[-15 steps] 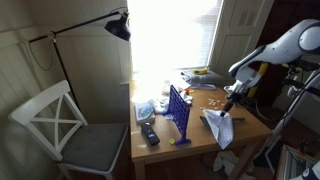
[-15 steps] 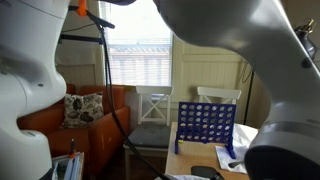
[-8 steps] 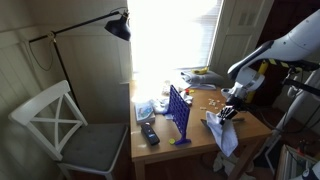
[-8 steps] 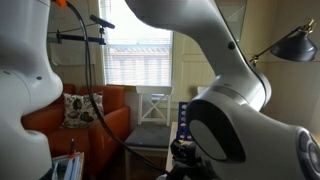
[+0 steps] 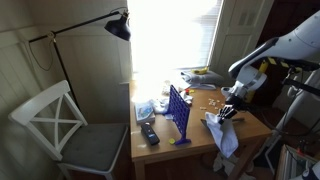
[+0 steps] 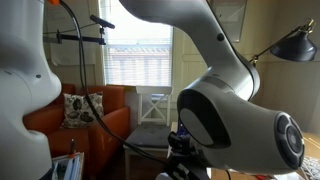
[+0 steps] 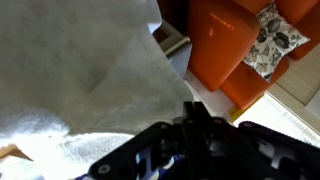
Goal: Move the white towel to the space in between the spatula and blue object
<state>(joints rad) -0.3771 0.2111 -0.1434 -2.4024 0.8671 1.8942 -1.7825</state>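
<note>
The white towel (image 5: pixel 226 138) hangs from the gripper's closed fingers and the space (image 5: pixel 198 131) beside the blue object is open, so the robot's gripper should keep going toward that space and let go there.
The white towel (image 5: pixel 223 133) hangs crumpled at the near right part of the wooden table (image 5: pixel 200 150), its lower end drooping over the table edge. My gripper (image 5: pixel 230 111) is at the towel's top and is shut on it. In the wrist view the towel (image 7: pixel 70 70) fills the upper left and my gripper (image 7: pixel 190 118) has its fingers pressed together on its edge. The blue upright grid object (image 5: pixel 178 111) stands mid-table, left of the towel. A dark long object (image 5: pixel 148 132), possibly a remote, lies left of the grid.
Small loose pieces and a yellow item (image 5: pixel 203 72) lie at the table's far side. A white chair (image 5: pixel 62 125) and a floor lamp (image 5: pixel 118 26) stand to the left. An orange sofa (image 7: pixel 235 40) with a cushion (image 7: pixel 275 35) shows beyond. My arm (image 6: pixel 230 110) blocks most of an exterior view.
My gripper has risen a little with the towel, which hangs over the table edge. The arm has swung across the blocked exterior view.
</note>
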